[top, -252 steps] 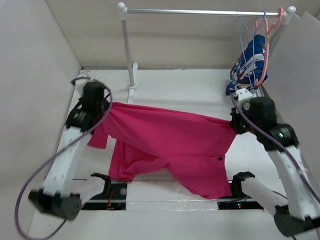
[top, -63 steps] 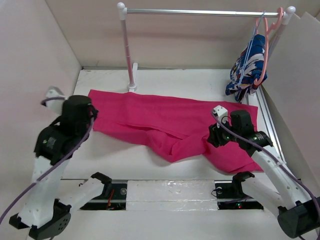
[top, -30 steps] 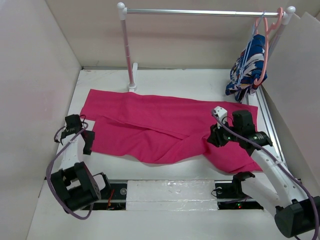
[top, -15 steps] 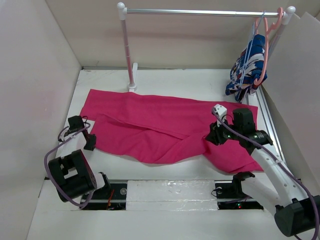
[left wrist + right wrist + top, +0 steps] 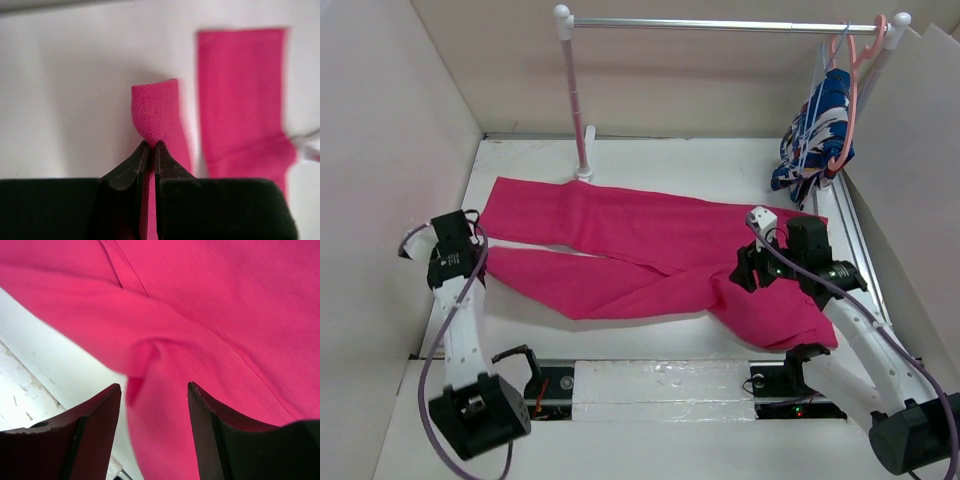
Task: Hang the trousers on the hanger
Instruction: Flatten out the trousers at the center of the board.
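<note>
A slanting fold [image 5: 642, 291] bunches up the near leg, so my left gripper should pull the hem tight while my right gripper spreads the leg's middle [image 5: 565, 288] out toward the far leg.
The magenta trousers [image 5: 650, 250] lie flat across the table with both legs stretched to the left. My left gripper [image 5: 475, 262] is at the end of the near leg. In the left wrist view its jaws [image 5: 151, 146] are shut on the folded hem of that leg [image 5: 156, 107], and the other leg [image 5: 240, 95] lies beside it. My right gripper [image 5: 738, 280] hovers over the waist end. Its jaws [image 5: 155, 390] stand open above the pink cloth [image 5: 225, 315], holding nothing. The thin light-blue hanger [image 5: 812, 100] hangs on the rail at the far right.
A rail [image 5: 720, 24] on a white post [image 5: 578, 100] spans the back. A salmon-pink hanger [image 5: 856, 90] holds a blue-and-white garment [image 5: 820, 130] next to the blue hanger. Walls close in on the left and right.
My left gripper has closed on the near leg's hem and drawn it up and to the left, straightening the leg. My right gripper's jaws have opened wider over the waist.
</note>
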{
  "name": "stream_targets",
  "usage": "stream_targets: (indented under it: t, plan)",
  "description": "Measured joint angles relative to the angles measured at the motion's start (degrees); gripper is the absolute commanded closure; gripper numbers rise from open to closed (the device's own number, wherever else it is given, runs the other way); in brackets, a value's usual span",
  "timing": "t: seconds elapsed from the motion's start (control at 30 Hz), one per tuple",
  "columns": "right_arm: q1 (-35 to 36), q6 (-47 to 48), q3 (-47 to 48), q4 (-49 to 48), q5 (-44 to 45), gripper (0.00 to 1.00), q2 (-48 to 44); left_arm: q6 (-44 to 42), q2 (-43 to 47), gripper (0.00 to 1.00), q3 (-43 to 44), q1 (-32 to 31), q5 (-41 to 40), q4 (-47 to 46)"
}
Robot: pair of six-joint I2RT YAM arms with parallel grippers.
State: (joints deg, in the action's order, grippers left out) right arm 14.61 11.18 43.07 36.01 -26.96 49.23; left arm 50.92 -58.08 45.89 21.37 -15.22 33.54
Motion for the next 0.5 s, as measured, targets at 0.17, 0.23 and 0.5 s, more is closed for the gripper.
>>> stream_targets:
  t: [0.17, 0.23, 0.5]
  plan:
    - [0.02, -0.26, -0.81, 0.09, -0.76, 0.37, 1.81, -1.18, 7.87, 1.00, 11.65, -0.85, -6.51, 5.25]
    - [0.42, -0.22, -0.79, 0.04, -0.68, 0.36, 2.58, -2.01, 8.57, 1.00, 15.08, -0.85, -8.07, 7.80]
    - [2.03, -0.46, -2.40, -0.59, 0.37, 0.29, 3.23, -4.52, 10.05, 1.00, 19.78, -1.99, -8.48, 15.10]
